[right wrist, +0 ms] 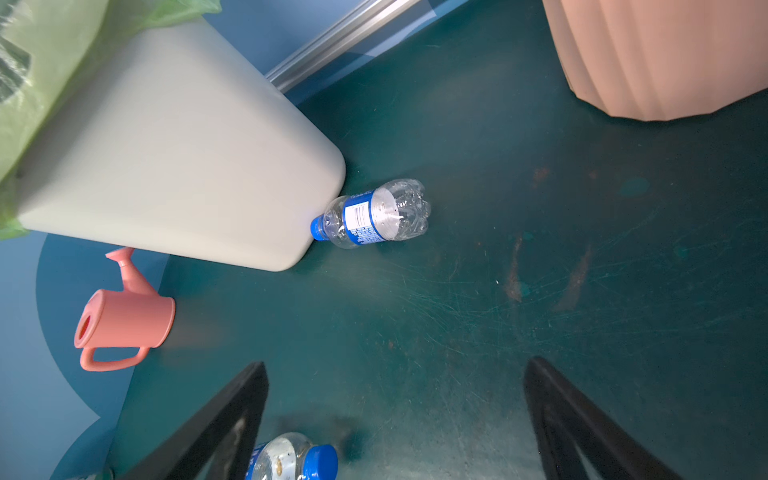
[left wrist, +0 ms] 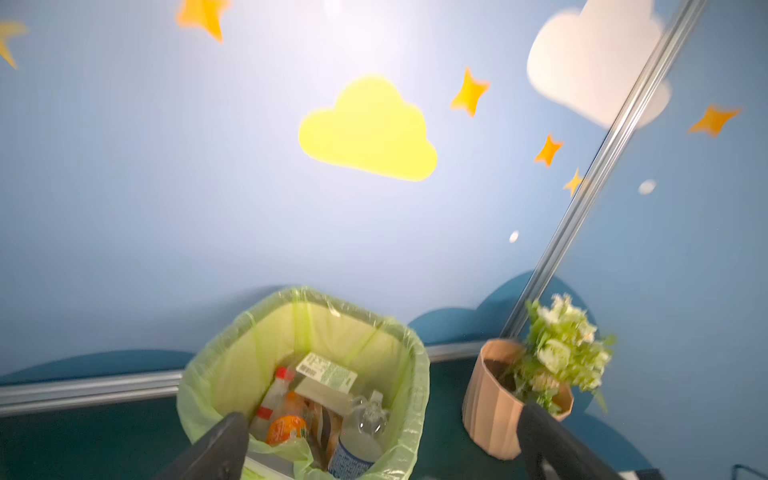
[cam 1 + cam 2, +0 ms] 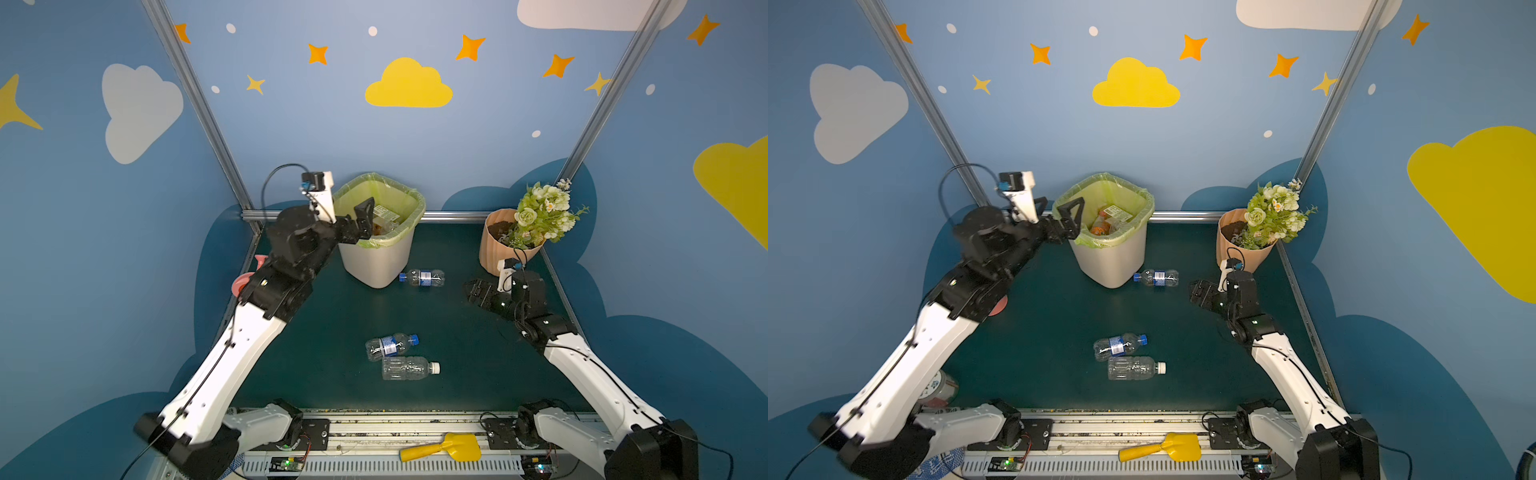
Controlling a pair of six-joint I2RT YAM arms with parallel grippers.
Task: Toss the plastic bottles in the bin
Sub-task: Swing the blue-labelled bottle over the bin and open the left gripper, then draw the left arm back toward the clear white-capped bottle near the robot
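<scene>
The white-capped bottle's front side [image 3: 406, 377] is free and my left gripper's fingers are open and empty, so I should keep moving them down to that bottle's body [image 3: 404, 368] and close them around it.
The off-white bin [image 3: 374, 266] with its yellow-green liner stands at the back of the table. My left gripper [image 3: 351, 216] hovers over the bin's left rim, open and empty; in the left wrist view its fingers [image 2: 224, 440] spread wide above the bin [image 2: 415, 374]. Several plastic bottles [image 2: 357, 449] lie inside. On the mat, a blue-labelled bottle [image 3: 423, 277] lies with its cap against the bin's base. A blue-capped bottle [image 3: 390, 345] and a white-capped clear bottle [image 3: 409, 368] lie side by side nearer the front. My right gripper [image 3: 478, 291] hangs open, low over the mat, right of the blue-labelled bottle [image 1: 372, 216].
A ribbed peach flowerpot [image 3: 505, 245] with flowers stands at the back right, close behind my right arm. A pink watering can [image 1: 124, 320] sits left of the bin, mostly hidden by my left arm in both top views. A yellow scoop [image 3: 444, 449] lies on the front rail.
</scene>
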